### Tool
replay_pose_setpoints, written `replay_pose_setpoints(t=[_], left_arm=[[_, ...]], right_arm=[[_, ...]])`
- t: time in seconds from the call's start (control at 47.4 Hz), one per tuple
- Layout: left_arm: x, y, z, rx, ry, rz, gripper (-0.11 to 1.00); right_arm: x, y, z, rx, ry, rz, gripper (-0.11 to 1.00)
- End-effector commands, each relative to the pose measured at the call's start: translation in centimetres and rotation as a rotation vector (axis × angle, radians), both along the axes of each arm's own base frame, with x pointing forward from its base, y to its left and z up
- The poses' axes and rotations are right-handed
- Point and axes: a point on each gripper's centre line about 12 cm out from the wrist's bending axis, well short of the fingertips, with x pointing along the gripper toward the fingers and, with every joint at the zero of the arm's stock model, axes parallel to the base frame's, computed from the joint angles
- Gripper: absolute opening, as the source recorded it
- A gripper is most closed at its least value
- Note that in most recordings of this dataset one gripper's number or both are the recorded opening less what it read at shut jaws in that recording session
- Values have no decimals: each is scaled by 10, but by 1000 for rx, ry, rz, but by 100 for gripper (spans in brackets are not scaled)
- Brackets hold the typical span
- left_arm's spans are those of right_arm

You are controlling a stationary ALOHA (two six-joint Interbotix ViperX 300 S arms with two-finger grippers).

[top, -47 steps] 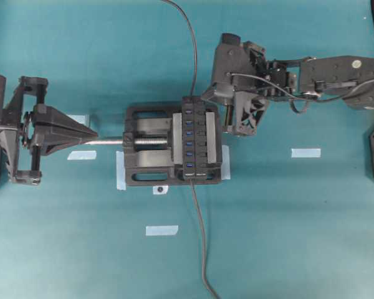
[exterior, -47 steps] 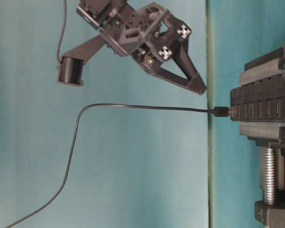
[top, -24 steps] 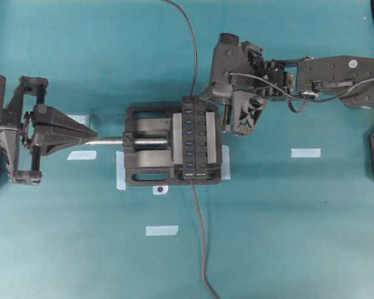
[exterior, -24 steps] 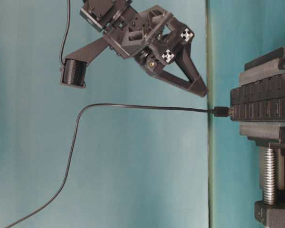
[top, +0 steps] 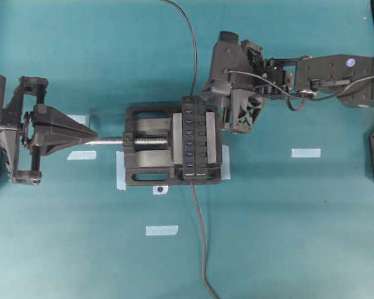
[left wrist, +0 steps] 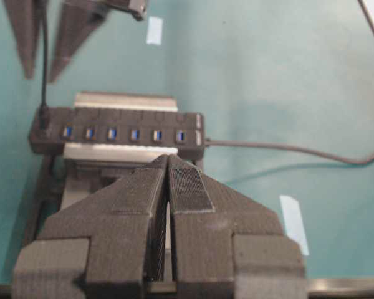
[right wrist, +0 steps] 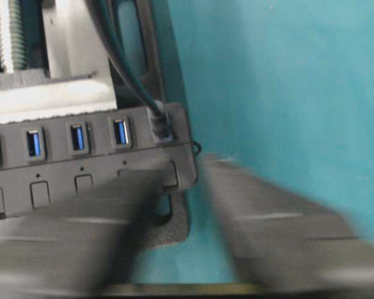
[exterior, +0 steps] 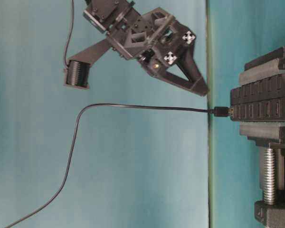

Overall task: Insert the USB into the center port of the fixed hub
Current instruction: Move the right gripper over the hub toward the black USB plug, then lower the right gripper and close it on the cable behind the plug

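Observation:
The USB's thin cable arcs away (top: 192, 37) in a loose curve, so I expect the cable to bend and swing along when I take the USB to the center port.
The fixed hub (top: 201, 138) is a narrow black strip clamped in a vise, with blue slots in a row. The USB (top: 194, 97) stands plugged into the slot at the hub's far end, also seen as USB (right wrist: 159, 121) and USB (exterior: 222, 111); its thin cable arcs away from it. The center port (top: 190, 132) is bare. My right gripper (top: 207, 96) hangs just beside that end of the hub. Its blurred jaws stand apart around the hub's corner, right gripper (right wrist: 177, 168) open and holding nothing. My left gripper (top: 93, 134) is shut and empty, left of the vise.
The black vise (top: 143, 168) with a silver screw (top: 112, 142) holds the hub. A second cable (top: 199, 237) runs straight from the hub's near end toward the front edge. Pale tape strips (top: 305, 152) lie on the teal table (top: 299, 237).
My right gripper has shifted slightly toward the hub's far end and its fingers are blurred with motion. The USB and the left arm have not moved.

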Motion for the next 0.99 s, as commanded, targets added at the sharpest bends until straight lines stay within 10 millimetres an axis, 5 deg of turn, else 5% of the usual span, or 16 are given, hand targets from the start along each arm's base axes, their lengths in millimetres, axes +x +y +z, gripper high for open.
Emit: replay_pose_setpoints(t=[0.0,0.106,0.971], left_arm=[[2,0,8,-3,-23,-1,0],[2,0,6,-3,-20,-1,0],[1,-1,8,-6,-26,-1,0]], right_arm=[[9,1,13,-5,-49,4,70],[11,2,13,-6,-58,9,90],[23,0,9,-4,-60,12,84]])
